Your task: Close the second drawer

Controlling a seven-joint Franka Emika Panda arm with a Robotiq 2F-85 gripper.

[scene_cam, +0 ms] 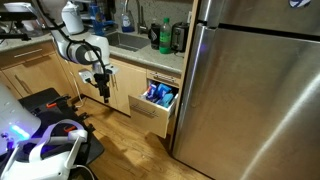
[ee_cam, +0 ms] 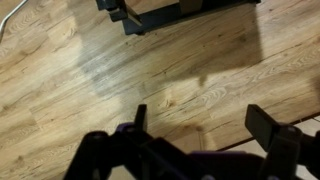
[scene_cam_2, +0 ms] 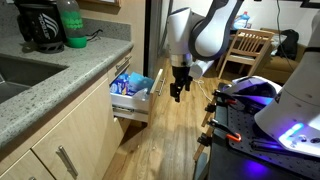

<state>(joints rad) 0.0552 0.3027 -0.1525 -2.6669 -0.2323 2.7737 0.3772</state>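
Observation:
The drawer point(scene_cam: 149, 115) will slide straight in with the blue packets point(scene_cam: 159, 94) when I push the drawer's front, because the packets sit down inside the second drawer's sides.
The second drawer point(scene_cam: 153, 110) is a light-wood drawer pulled out from the cabinet beside the fridge, with blue packets inside; it also shows in an exterior view point(scene_cam_2: 137, 97). My gripper point(scene_cam: 103, 92) hangs above the wooden floor, to the side of the drawer's front and apart from it; it shows in both exterior views point(scene_cam_2: 178, 92). In the wrist view the gripper point(ee_cam: 200, 118) is open and empty, with only floor between the fingers. The drawer is out of the wrist view.
A large steel fridge point(scene_cam: 255, 90) stands next to the drawer. A granite counter point(scene_cam_2: 60, 75) with a sink and bottles runs above it. A black wheeled stand point(scene_cam_2: 245, 130) and a black object point(scene_cam: 45, 105) stand on the floor near the arm.

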